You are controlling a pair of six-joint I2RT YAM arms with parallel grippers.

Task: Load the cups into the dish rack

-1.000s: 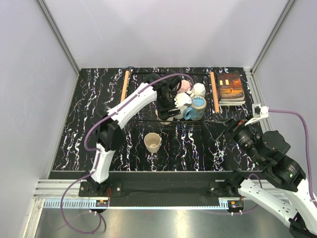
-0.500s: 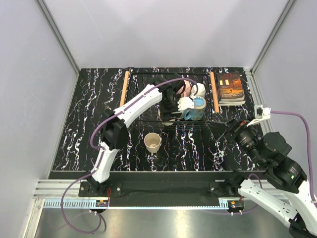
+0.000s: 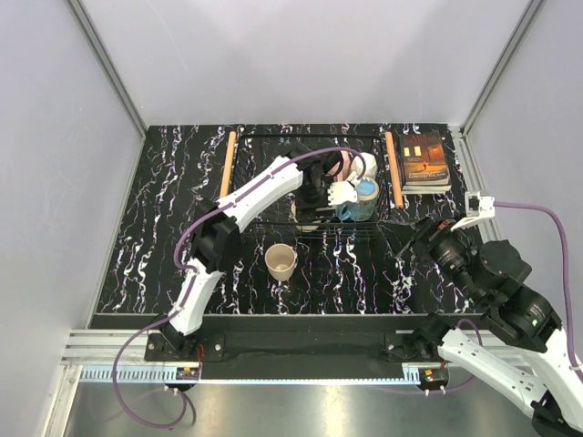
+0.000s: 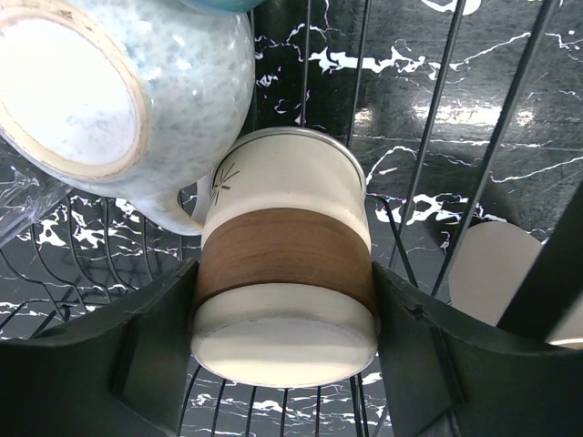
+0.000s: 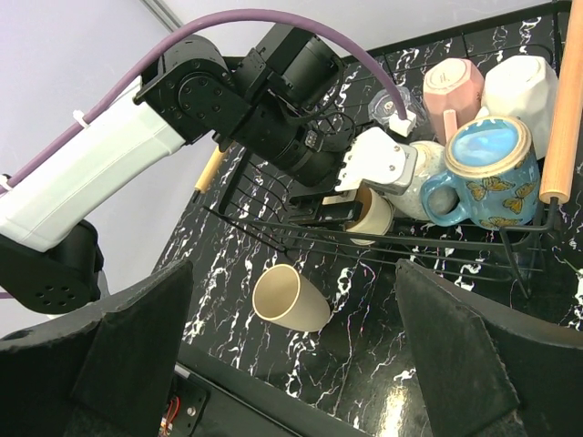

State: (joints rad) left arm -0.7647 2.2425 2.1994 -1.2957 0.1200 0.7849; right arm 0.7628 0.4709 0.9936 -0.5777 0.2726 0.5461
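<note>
The cream cup point(image 3: 281, 263) stands with its opening up point(image 5: 277, 290), while the rack's mugs sit upside down. Next, my right gripper picks up the cream cup and hands it to my left gripper.
My left gripper point(image 4: 284, 364) is shut on a cream mug with a brown band point(image 4: 282, 264), held inside the black wire dish rack point(image 3: 227, 164). It also shows in the top view point(image 3: 312, 212). A pale speckled mug point(image 4: 127, 91) lies against the held mug. The rack also holds a blue mug point(image 5: 487, 173), a pink mug point(image 5: 453, 86), a white mug point(image 5: 521, 86) and a clear glass point(image 5: 387, 100). A cream cup point(image 3: 281, 261) stands on the table in front of the rack. My right gripper point(image 3: 421, 238) is open and empty, above the table to the right of that cup point(image 5: 290, 298).
An orange-brown book point(image 3: 424, 162) lies at the back right, beside the rack's right wooden handle point(image 3: 393, 168). The table top is black marble point(image 3: 164, 237). Grey walls stand on three sides.
My left arm has moved a little right and down inside the rack with the cream mug. The right arm has barely moved.
</note>
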